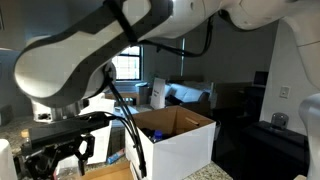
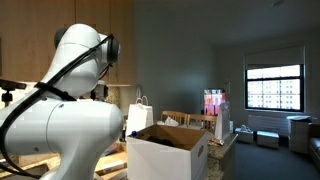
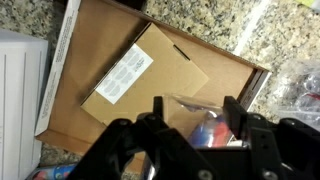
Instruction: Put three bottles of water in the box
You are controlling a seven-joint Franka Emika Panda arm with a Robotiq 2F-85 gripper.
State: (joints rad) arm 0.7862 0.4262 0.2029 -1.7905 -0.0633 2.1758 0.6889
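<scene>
The robot's gripper is holding the bottle (image 3: 192,114) between its fingers, so it should keep going toward the white box open at the top (image 1: 176,122) and let go of the bottle inside the box.
In the wrist view my gripper (image 3: 195,108) is shut on a bottle of water (image 3: 203,126), clear plastic with a blue-and-red label, held between the two fingers. Below it lies the open box (image 3: 75,125), white outside and brown inside, with a flat labelled cardboard piece (image 3: 140,75) on its floor. The bottle hangs over the box's near right corner. The box also shows in both exterior views (image 1: 178,137) (image 2: 172,152). My gripper (image 1: 55,150) appears dark at the lower left of an exterior view. Other bottles can be made out in the exterior views: a blue-capped one in the white box and one with a wooden-looking cap at the left of the first.
The box stands on a speckled granite counter (image 3: 200,25). A blurred blue-and-red item (image 3: 306,85) lies at the lower left of the wrist view. A white paper bag with handles (image 2: 140,115) stands behind the box. A white ribbed object (image 3: 18,100) is at the left edge.
</scene>
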